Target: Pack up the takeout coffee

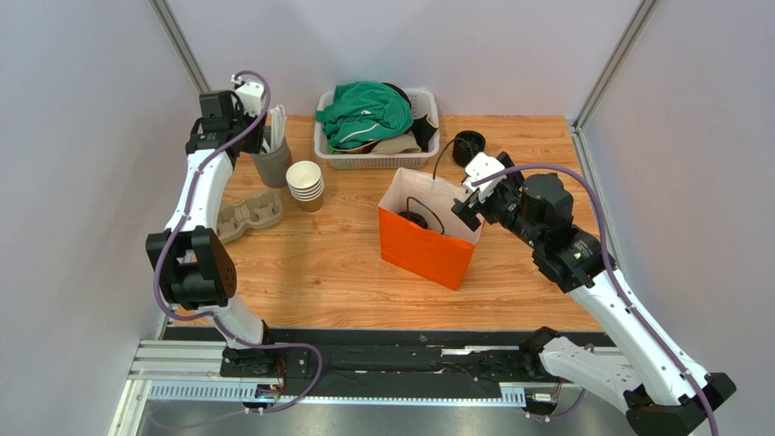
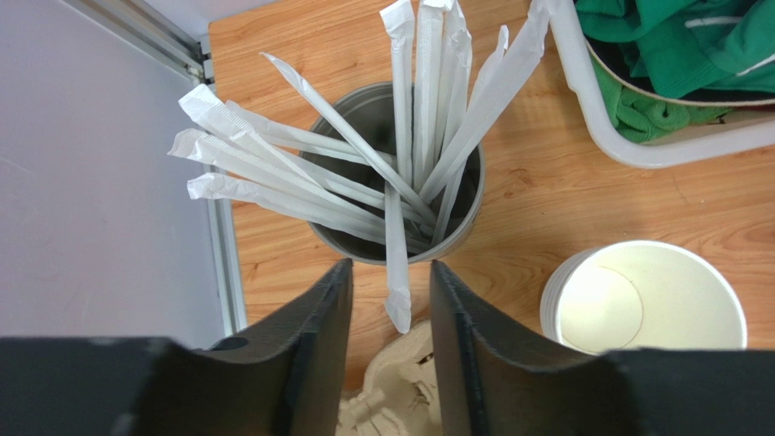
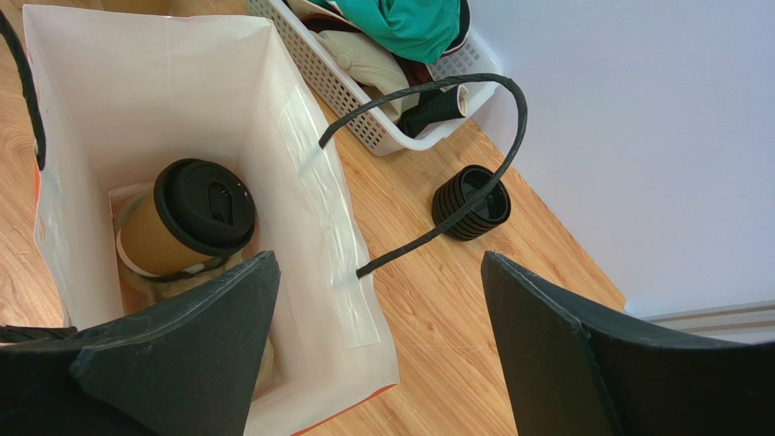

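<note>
Only the leaning straw's wrapped tip [image 2: 397,309] is between my left gripper's open fingers. Next, my left gripper should move in and close farther [image 2: 395,234] along the straw before it lifts.
The takeout coffee [image 3: 186,222], a brown paper cup with a black lid, sits tilted at the bottom of the orange paper bag [image 1: 423,245]; its lid [image 1: 414,218] shows from above. My right gripper [image 3: 377,263] is wide open and straddles the bag's right wall [image 3: 318,227], one finger inside above the cup and one outside. It holds nothing. My left gripper [image 2: 390,265] hovers over a grey holder [image 2: 455,227] of wrapped straws at the far left. Its jaws are slightly apart, and one straw [image 2: 397,291] hangs between them without touching either finger.
A stack of lidless paper cups [image 1: 306,184] and a pulp cup carrier [image 1: 247,215] stand next to the straw holder [image 1: 271,163]. A white basket [image 1: 377,159] of clothes sits at the back, with a black stack of lids [image 1: 468,145] to its right. The bag's black handle [image 3: 473,163] arches between my right fingers.
</note>
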{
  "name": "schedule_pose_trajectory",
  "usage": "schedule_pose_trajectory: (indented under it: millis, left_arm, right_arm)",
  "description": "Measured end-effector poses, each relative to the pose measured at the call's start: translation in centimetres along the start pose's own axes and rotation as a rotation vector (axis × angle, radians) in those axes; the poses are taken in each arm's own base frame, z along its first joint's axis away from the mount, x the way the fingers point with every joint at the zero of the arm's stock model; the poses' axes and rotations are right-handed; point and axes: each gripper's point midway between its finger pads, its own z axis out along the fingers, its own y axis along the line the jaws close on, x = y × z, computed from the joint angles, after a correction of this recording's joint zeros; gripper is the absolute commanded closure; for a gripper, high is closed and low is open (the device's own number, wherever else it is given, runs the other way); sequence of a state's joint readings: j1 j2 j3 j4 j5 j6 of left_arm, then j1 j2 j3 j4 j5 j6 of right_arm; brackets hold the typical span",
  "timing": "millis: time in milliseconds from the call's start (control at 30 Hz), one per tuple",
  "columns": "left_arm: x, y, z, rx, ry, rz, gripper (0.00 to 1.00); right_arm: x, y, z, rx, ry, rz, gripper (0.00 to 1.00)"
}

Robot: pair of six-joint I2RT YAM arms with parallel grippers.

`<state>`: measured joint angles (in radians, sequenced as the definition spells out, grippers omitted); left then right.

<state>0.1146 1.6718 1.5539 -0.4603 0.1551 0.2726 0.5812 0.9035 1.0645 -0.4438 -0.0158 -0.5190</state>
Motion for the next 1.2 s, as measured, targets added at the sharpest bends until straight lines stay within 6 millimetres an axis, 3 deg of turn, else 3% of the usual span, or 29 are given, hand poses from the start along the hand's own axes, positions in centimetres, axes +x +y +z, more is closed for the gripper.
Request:
schedule_pose_trajectory:
  millis: [100, 167, 567, 833, 1067, 1200]
  left_arm:
    - [-0.1, 0.2, -0.1, -0.007, -0.002, 0.003, 0.4]
    - [-0.1, 0.2, -0.1, -0.008, 0.001, 0.004, 0.4]
    - [2.1, 0.1, 2.2, -0.002, 0.066, -0.004, 0.47]
    - [3.7, -0.1, 3.7, 0.008, 0.108, -0.009, 0.64]
    - [3.6, -0.1, 3.8, 0.006, 0.104, -0.009, 0.82]
    - [3.6, -0.1, 3.8, 0.006, 0.103, -0.01, 0.85]
  right_arm:
    - [0.0, 0.0, 0.0, 0.0, 0.0, 0.0, 0.12]
    - [0.0, 0.0, 0.0, 0.0, 0.0, 0.0, 0.12]
    - [0.0, 0.0, 0.0, 0.0, -0.001, 0.0, 0.12]
    - [0.0, 0.0, 0.0, 0.0, 0.0, 0.0, 0.12]
    - [0.2, 0.1, 0.2, -0.003, 0.006, 0.0, 0.12]
    - [0.3, 0.1, 0.2, -0.005, 0.009, 0.0, 0.12]
